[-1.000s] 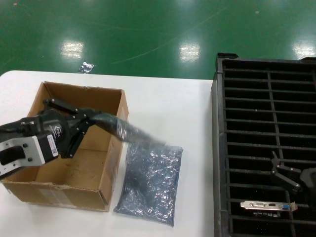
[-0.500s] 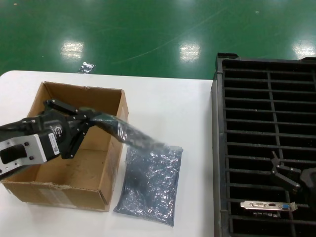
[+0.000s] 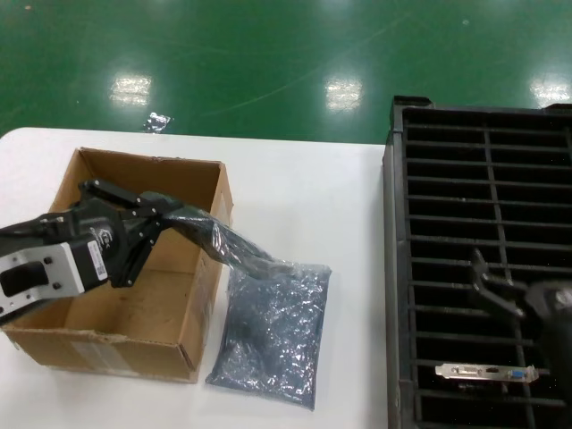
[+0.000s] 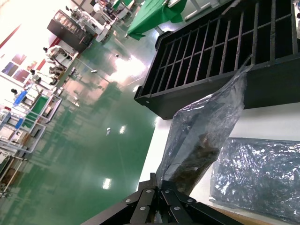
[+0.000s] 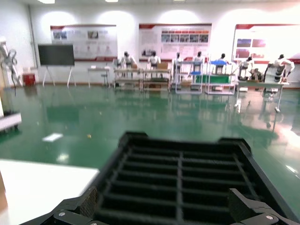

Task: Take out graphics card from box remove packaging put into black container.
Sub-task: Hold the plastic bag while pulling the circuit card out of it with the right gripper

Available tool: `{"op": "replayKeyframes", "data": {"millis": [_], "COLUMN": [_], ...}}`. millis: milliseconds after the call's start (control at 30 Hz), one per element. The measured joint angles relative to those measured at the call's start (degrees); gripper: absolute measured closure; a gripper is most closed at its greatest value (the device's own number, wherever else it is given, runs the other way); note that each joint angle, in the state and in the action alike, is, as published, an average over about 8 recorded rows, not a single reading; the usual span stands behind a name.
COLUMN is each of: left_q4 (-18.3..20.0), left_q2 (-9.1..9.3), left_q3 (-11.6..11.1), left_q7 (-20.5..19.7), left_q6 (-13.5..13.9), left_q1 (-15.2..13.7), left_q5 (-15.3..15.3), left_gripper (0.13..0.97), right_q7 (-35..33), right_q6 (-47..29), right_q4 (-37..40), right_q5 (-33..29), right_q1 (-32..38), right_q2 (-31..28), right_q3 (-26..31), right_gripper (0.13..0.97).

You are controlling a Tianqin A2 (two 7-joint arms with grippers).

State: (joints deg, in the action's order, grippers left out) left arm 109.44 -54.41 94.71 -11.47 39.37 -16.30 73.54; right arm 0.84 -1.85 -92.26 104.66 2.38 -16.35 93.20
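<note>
The packaging bag (image 3: 207, 232) sticks out thick and straight from the robot's left gripper, so the robot should expect another graphics card (image 3: 237, 251) inside when it opens the lower end of the packaging bag.
My left gripper (image 3: 157, 220) is over the brown cardboard box (image 3: 143, 174) and is shut on one end of the grey-silver packaging bag (image 3: 273, 331). The bag drapes over the box's right wall and another lies flat on the table beside it. In the left wrist view the shut gripper (image 4: 161, 185) pinches the bag (image 4: 206, 126). The graphics card (image 3: 487, 371) stands in a near slot of the black container (image 3: 483, 179), its silver bracket showing. My right gripper (image 3: 505, 299) hovers open and empty above the container, just beyond the card; in the right wrist view the gripper (image 5: 164, 206) is spread wide.
The white table (image 3: 304, 188) holds the box at the left and the container at the right edge. Green floor lies beyond, with a small shiny scrap (image 3: 156, 121) on it. The container's ribs also show in the right wrist view (image 5: 178, 164).
My right gripper has risen and shifted away from the card, over the container. My left gripper stays nearly still; the held bag end has sagged a little.
</note>
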Motion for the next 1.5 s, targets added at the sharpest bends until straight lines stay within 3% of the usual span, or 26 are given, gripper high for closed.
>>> {"op": "replayKeyframes", "data": {"millis": [433, 633, 933, 1500], "left_q4": [0.0, 0.0, 0.0, 0.0], "left_q2": [0.0, 0.0, 0.0, 0.0], "left_q3": [0.0, 0.0, 0.0, 0.0], "left_q7": [0.0, 0.0, 0.0, 0.0], "left_q6": [0.0, 0.0, 0.0, 0.0], "left_q1": [0.0, 0.0, 0.0, 0.0], "left_q5": [0.0, 0.0, 0.0, 0.0], "left_gripper": [0.958, 0.958, 0.958, 0.958], "right_q7": [-3.9, -6.7, -10.9, -18.5], "right_q6": [2.6, 4.7, 8.0, 12.6], "right_q4": [0.1, 1.2, 0.1, -0.4], "right_q5": [-3.8, -3.3, 2.5, 12.6], "right_q1": [6.9, 9.4, 11.4, 16.0], "right_q2": [6.5, 4.7, -2.6, -6.8], "right_q3": [5.3, 10.4, 20.5, 39.3], "right_gripper": [0.156, 0.193, 0.318, 0.721]}}
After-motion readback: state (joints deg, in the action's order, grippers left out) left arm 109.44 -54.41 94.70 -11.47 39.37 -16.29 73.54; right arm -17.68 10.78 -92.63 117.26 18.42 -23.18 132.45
